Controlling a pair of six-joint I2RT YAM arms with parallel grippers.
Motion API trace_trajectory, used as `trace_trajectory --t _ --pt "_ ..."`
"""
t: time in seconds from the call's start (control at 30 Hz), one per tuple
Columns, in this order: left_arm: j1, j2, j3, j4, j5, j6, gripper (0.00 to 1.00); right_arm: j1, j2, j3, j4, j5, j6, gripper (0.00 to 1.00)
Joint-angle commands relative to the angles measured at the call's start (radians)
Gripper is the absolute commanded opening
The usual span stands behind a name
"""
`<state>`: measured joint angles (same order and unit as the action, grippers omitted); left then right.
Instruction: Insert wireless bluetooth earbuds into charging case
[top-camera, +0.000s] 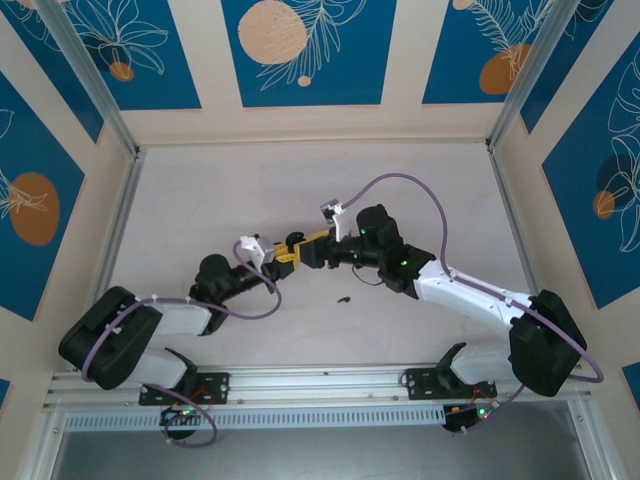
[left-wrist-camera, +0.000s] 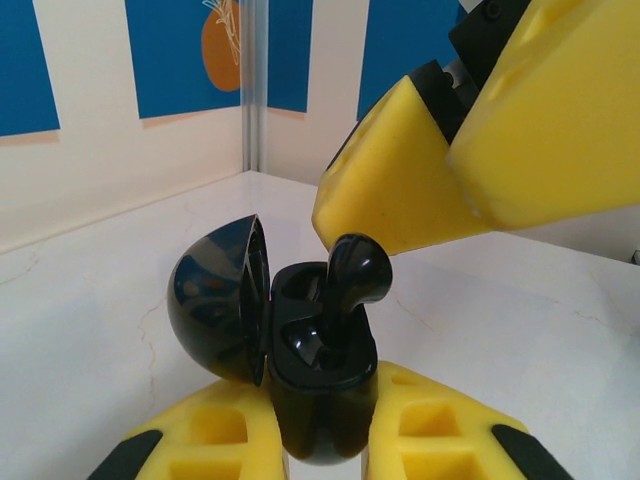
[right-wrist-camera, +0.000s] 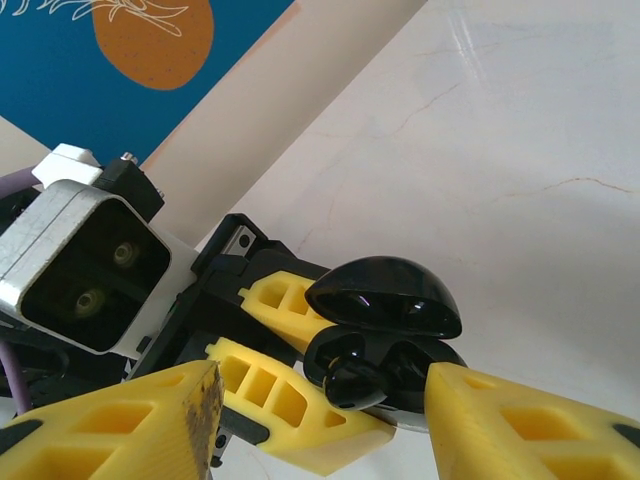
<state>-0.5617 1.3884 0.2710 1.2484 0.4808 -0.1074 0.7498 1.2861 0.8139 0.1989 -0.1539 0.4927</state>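
Note:
The robot's right gripper should close its fingers and push the earbud toward its slot (left-wrist-camera: 306, 343), because the earbud leans in the case with its head (left-wrist-camera: 360, 268) above the case's rim.
My left gripper (left-wrist-camera: 320, 388) is shut on the lower body of a glossy black charging case (left-wrist-camera: 322, 400), held off the table with its domed lid (left-wrist-camera: 215, 300) swung open to the left. A black earbud (left-wrist-camera: 356, 272) stands in the case, stem down in the slot nearer my left gripper and its head still above the rim. In the right wrist view my right gripper (right-wrist-camera: 322, 392) is open, its yellow fingers either side of that earbud (right-wrist-camera: 356, 382) and the case (right-wrist-camera: 400, 365). In the top view the left gripper (top-camera: 278, 254) and right gripper (top-camera: 308, 242) meet mid-table.
A small black piece (top-camera: 343, 298), the size of an earbud, lies on the pale table (top-camera: 250, 190) just in front of the grippers. Blue-patterned walls and metal posts (top-camera: 128, 150) ring the table, with bare room behind the grippers.

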Motion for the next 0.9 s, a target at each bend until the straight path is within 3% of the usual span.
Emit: trace_trajectory --t 0.0,0.27,0.63,0.87 --pt "-0.010 -0.023 0.010 0.058 0.041 0.029 0.14 -0.007 -0.041 0.033 -0.073 -0.001 -0.035 0.57" --pt "-0.010 -0.029 0.000 0.045 0.094 0.096 0.14 -0.102 -0.072 0.113 -0.251 -0.257 -0.075 0.52" --pt "-0.010 -0.046 0.008 0.018 0.113 0.109 0.14 -0.127 0.018 0.192 -0.328 -0.351 -0.068 0.37" --pt "-0.010 -0.064 0.010 -0.003 0.112 0.114 0.14 -0.127 0.044 0.202 -0.337 -0.340 -0.072 0.35"
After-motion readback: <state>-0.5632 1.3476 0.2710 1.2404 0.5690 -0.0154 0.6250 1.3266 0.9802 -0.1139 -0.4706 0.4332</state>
